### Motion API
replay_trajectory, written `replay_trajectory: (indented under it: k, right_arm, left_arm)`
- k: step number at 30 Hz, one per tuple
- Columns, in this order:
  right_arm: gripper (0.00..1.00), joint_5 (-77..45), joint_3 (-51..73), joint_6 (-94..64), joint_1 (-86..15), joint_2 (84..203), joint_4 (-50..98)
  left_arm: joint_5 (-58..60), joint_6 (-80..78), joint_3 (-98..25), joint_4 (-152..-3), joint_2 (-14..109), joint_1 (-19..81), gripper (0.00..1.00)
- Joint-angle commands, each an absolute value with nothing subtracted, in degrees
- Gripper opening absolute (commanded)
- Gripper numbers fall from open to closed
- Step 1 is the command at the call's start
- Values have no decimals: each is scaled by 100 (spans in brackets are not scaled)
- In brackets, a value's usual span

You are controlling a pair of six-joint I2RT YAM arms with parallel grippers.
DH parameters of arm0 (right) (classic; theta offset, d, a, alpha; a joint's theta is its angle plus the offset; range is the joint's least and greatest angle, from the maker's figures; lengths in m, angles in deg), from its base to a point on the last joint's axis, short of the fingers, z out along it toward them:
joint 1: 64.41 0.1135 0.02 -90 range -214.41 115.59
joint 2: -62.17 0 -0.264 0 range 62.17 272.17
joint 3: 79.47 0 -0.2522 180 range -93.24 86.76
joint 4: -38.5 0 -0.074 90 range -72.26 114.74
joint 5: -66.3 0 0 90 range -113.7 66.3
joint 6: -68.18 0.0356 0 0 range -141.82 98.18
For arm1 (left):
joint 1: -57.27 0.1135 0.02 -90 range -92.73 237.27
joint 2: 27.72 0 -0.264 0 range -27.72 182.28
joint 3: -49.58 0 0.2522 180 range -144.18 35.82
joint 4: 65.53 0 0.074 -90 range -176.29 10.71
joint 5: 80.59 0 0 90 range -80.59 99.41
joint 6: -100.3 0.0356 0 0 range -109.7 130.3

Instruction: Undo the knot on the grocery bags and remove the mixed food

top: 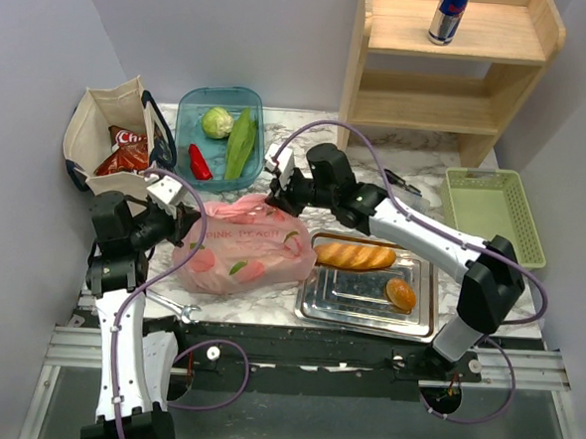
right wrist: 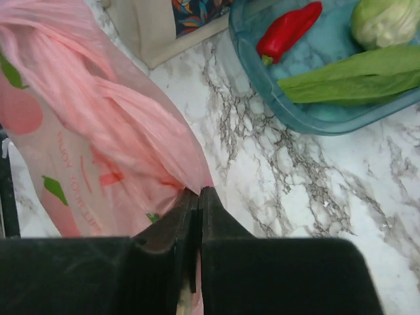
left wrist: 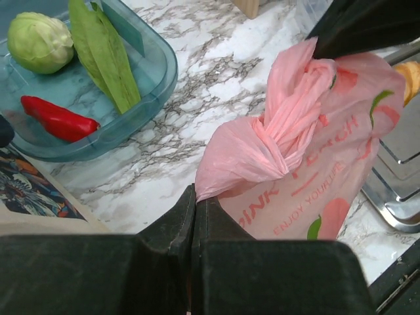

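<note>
The pink bag's knot is still a twisted heap [left wrist: 287, 131], so next the left gripper pulls its flap of the bag toward the canvas tote [top: 126, 182] while the right gripper keeps hold of the other flap.
The pink plastic bag [top: 241, 248] lies on the marble table, still tied. Its knot [left wrist: 275, 141] is a twisted pink bunch between my two grippers, and it also shows in the right wrist view [right wrist: 105, 98]. My left gripper [left wrist: 195, 194] is shut on the bag's left handle flap; in the top view it [top: 186, 220] is at the bag's left end. My right gripper [right wrist: 199, 192] is shut on the other handle flap, at the bag's far top [top: 278, 191]. The beige canvas tote [top: 105, 118] stands at the back left with red chip bags [top: 126, 155] inside.
A blue tub [top: 185, 108] behind the bag holds a pale green head [top: 217, 122], a green leaf [top: 240, 142] and a red pepper [top: 199, 162]. A metal tray [top: 368, 299] with baguette [top: 356, 254] and bun [top: 400, 293] lies right. Green basket [top: 493, 207], wooden shelf [top: 450, 90], wrench [top: 175, 308].
</note>
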State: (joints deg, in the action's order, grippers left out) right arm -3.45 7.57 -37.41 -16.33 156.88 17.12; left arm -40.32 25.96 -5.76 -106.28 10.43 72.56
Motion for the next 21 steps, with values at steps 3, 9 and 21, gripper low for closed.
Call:
replay_trajectory:
  k: [3,9,21]
  right_arm:
    - [1,-577,521,-3751,-1906,15576,1418]
    - [1,-433,625,-3560,-2203,15211,1752]
    - [1,1216,707,-3270,-2345,15431,2152]
  left_arm:
    - [-3887,2175,-1171,-10589,1328,8069,0]
    - [-4523,2932,-1351,-11096,1484,9158,0]
    - [-5144,3985,-2251,-12686,1455,8950,69]
